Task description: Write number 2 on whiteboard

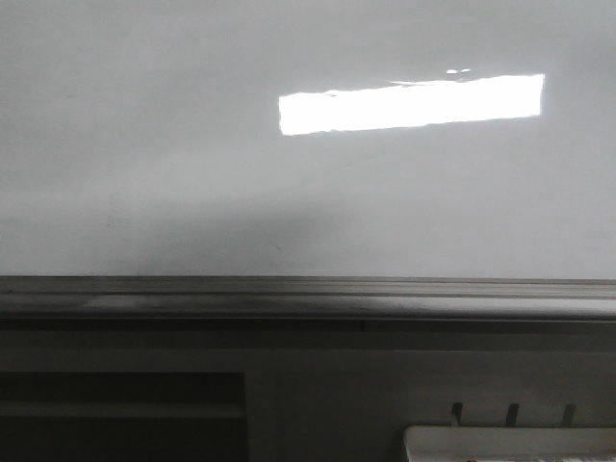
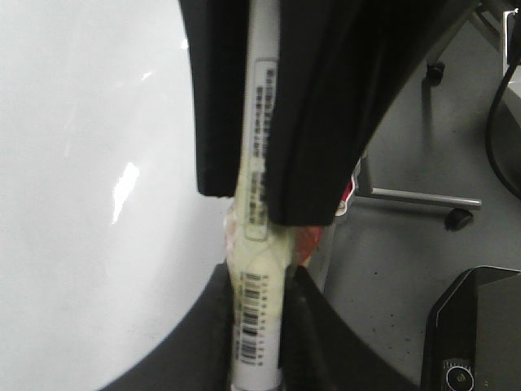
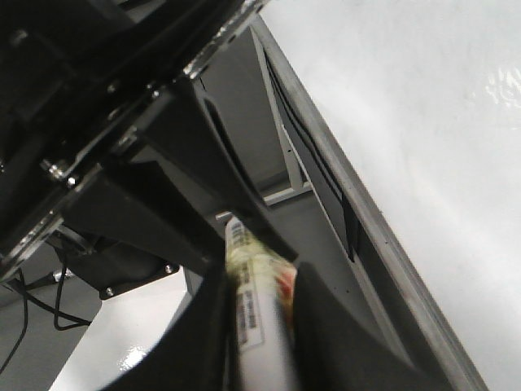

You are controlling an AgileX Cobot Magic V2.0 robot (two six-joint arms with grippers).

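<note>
The white marker (image 2: 251, 314) is held by both my grippers, so next my left gripper opens and moves away before my right gripper writes the 2 on the whiteboard (image 1: 226, 87).
The whiteboard (image 1: 192, 144) fills the front view, glossy white with a grey frame edge (image 1: 308, 289) and a bright rectangular reflection. No number 2 shows on it. Neither gripper is in the front view. In the left wrist view my left gripper (image 2: 259, 281) is shut on a white marker (image 2: 259, 326) with a barcode label. The right gripper's black fingers (image 2: 317, 122) clasp the same marker further along. In the right wrist view my right gripper (image 3: 260, 281) is shut on the marker (image 3: 260, 326), beside the whiteboard (image 3: 423, 122). The marker's tip is hidden.
A small white tray (image 1: 510, 443) sits at the lower right below the board frame. A glossy white surface (image 2: 81, 204) lies beside the left gripper. Grey floor with a metal stand leg (image 2: 415, 197) and a dark device (image 2: 476, 334) lies on the other side.
</note>
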